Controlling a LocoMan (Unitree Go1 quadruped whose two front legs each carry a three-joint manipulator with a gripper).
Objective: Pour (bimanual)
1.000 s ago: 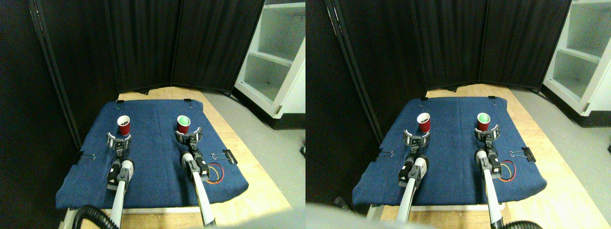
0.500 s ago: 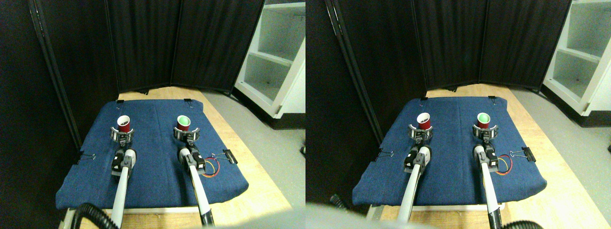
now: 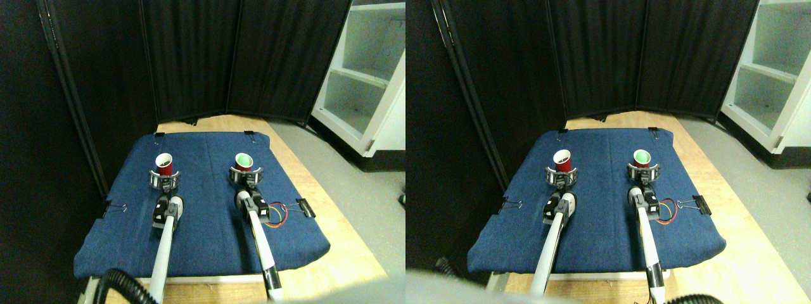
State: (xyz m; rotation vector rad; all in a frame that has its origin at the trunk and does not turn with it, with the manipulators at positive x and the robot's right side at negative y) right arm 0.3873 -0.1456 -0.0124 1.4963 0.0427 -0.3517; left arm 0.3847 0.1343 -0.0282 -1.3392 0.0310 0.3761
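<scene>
The green ball [image 3: 244,161] will fall out in one piece and leave its cup empty when I pour, because a rounded green shape sits inside the white rim [image 3: 244,154].
Two red cups stand upright on the blue cloth [image 3: 203,221]. The left cup [image 3: 164,163] looks white inside, while the right cup [image 3: 243,162] shows green inside. My left gripper [image 3: 165,175] is open, and its curved jaws ring the lower part of the left cup with a gap on each side. In the same way, my right gripper [image 3: 246,174] stands open around the base of the right cup. Both cups rest on the cloth.
The cloth is held to a wooden table [image 3: 345,247] by binder clips [image 3: 303,207]. Black screen panels [image 3: 190,57] close off the back and left. A white shelf unit [image 3: 364,82] stands at the right. Coloured wires [image 3: 279,215] loop beside my right arm.
Both arms have reached forward. The jaws, which were just short of the cups, now surround their lower parts. The cups have stayed in place.
</scene>
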